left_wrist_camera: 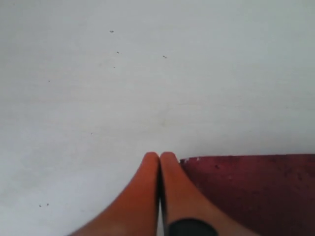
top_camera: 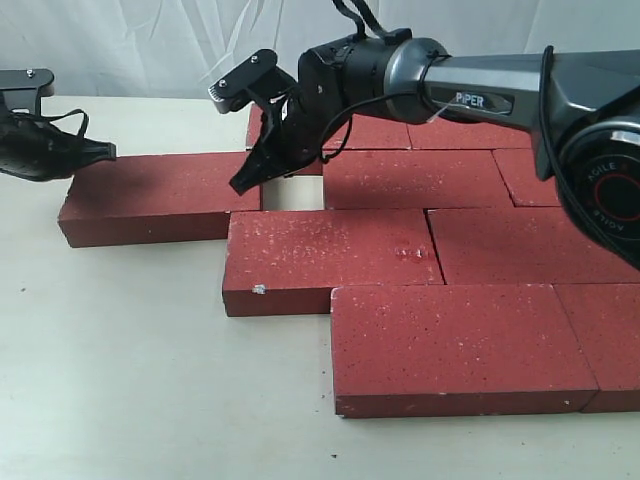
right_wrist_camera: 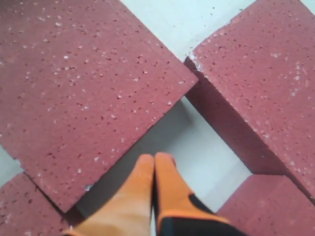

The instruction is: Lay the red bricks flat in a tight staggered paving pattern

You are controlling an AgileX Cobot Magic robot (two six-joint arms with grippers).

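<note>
The gap (top_camera: 293, 196) beside the lone brick is under my right gripper, so my right gripper should move away before my left gripper pushes the brick's far end (top_camera: 70, 214).
Several red bricks lie flat in staggered rows. One brick (top_camera: 150, 195) sits apart at the left, with a bare gap (top_camera: 290, 192) between it and the row's following brick (top_camera: 415, 178). My right gripper (top_camera: 243, 185) is shut and empty, its tips pointing down at the edge of that gap. In the right wrist view its orange fingers (right_wrist_camera: 155, 158) hang over the pale gap (right_wrist_camera: 206, 142) between two bricks (right_wrist_camera: 83, 93) (right_wrist_camera: 266, 83). My left gripper (top_camera: 100, 152) is shut and empty at the lone brick's far left end; its tips (left_wrist_camera: 160, 156) sit beside a brick corner (left_wrist_camera: 246, 191).
More bricks form the nearer rows: one in the middle (top_camera: 330, 255) with a chipped whitish corner, one in front (top_camera: 460, 345). The pale tabletop (top_camera: 120, 380) stretches left and front. A white curtain (top_camera: 150, 40) hangs behind. The right arm (top_camera: 480, 95) reaches across over the back rows.
</note>
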